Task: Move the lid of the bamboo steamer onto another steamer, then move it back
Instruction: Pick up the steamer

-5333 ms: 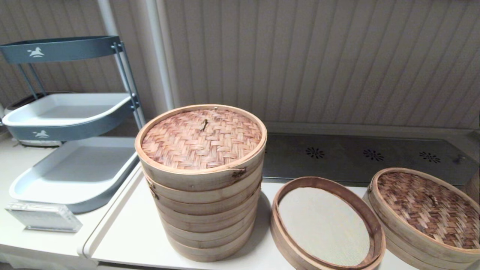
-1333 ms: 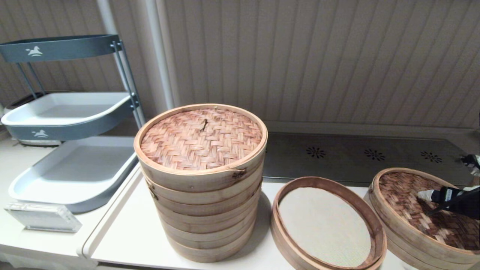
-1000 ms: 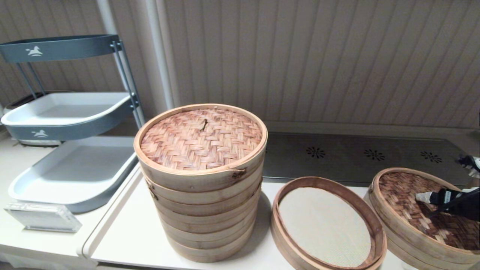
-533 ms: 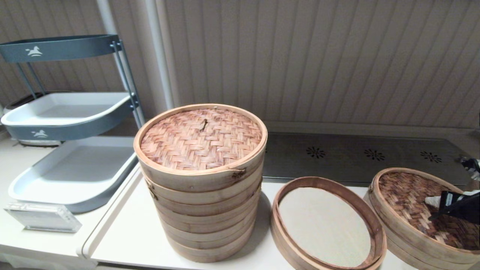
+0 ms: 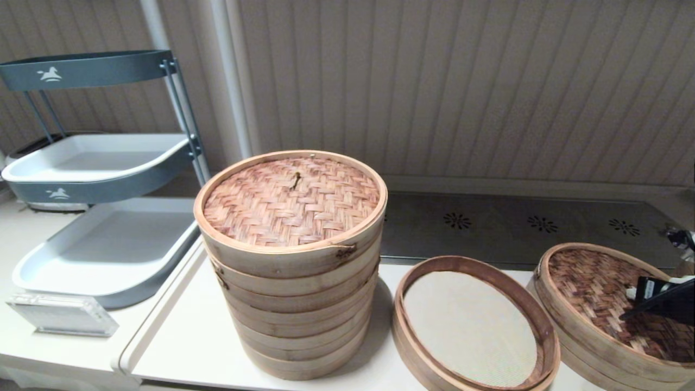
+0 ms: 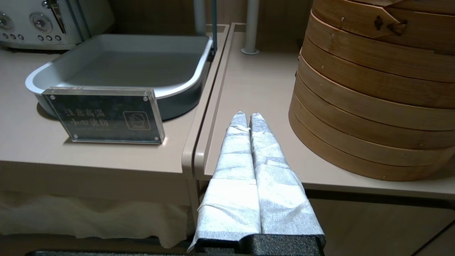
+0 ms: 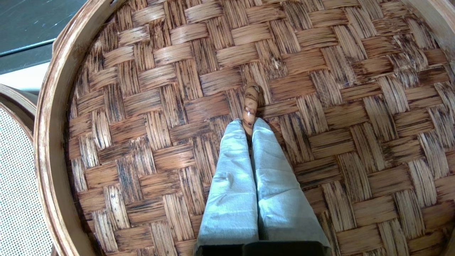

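Note:
The small centre knot is pinched toward its near end point(image 7: 248, 129) by my right gripper's fingers, so I should open them and reach farther point(image 7: 251, 100) along the knot before I lift the lid.
The bamboo steamer lid point(image 5: 586, 277) point(image 7: 160, 124), brown with scorched patches, lies flat on a shallow basket at the table's right end. My right gripper point(image 5: 632, 293) point(image 7: 249, 124) rests on the lid's middle, its cloth-wrapped fingers shut on the small centre knot point(image 7: 250, 99). Just left of it stands the other steamer point(image 5: 467, 263), uncovered, with its beige cloth liner point(image 5: 467, 326) showing. My left gripper point(image 6: 247, 115) is shut on nothing and hangs parked off the table's front edge beside the tall stack; the head view does not show it.
The tall pale steamer stack point(image 5: 293, 282) point(image 6: 373, 89) with its reddish-tan lid stands at centre left. A grey tray cart point(image 5: 108, 244) and an acrylic sign point(image 5: 62, 315) point(image 6: 103, 115) sit on the left. A dark perforated panel point(image 5: 516, 222) runs behind the baskets.
My right gripper came in over the lid from the right, then sank slightly and closed its fingers at the centre knot. The lid and both baskets have not moved.

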`<state>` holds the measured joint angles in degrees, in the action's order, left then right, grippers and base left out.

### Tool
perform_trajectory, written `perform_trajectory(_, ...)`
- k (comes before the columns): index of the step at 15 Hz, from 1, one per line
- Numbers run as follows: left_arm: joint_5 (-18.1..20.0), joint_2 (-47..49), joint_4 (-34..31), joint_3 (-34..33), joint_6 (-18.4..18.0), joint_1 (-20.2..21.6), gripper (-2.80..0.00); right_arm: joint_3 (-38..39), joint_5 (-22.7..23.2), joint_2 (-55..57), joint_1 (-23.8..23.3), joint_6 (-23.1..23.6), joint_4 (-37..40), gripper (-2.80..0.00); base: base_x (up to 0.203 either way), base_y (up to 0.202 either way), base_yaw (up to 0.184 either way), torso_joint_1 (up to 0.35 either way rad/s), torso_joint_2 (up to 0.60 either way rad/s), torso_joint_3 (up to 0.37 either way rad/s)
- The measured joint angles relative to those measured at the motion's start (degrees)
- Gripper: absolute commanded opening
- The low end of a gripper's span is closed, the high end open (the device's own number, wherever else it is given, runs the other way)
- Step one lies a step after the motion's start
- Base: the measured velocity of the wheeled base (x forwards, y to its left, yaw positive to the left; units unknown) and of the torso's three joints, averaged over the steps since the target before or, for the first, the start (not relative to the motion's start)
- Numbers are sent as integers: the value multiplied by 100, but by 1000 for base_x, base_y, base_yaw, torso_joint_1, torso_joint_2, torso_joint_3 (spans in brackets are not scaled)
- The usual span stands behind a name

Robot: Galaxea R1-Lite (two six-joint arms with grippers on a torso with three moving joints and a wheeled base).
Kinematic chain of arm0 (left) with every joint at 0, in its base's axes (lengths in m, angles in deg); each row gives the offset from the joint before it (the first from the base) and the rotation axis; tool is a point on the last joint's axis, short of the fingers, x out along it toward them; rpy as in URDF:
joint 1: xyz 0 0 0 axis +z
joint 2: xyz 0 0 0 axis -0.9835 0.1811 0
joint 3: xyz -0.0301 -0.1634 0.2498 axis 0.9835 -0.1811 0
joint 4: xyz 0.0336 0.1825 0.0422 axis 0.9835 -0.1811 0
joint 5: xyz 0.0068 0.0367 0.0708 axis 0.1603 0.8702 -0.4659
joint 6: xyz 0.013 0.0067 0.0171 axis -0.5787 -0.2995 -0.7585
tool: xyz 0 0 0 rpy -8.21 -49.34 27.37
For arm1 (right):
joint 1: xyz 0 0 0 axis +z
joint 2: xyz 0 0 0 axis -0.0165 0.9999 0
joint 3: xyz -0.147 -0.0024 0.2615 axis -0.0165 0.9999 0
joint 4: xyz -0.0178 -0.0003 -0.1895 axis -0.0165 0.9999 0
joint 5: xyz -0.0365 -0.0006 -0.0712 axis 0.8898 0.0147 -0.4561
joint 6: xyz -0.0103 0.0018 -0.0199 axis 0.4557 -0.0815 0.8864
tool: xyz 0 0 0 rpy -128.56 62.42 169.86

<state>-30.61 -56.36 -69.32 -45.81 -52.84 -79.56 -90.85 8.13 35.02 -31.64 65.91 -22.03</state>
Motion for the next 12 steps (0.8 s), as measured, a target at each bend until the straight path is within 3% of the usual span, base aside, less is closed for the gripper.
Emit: perform_trajectory(12, 3, -1, 1, 0, 0, 2, -280, -79, -23, -522, 0, -22, 32, -280, 0, 0, 0, 0, 0, 0)
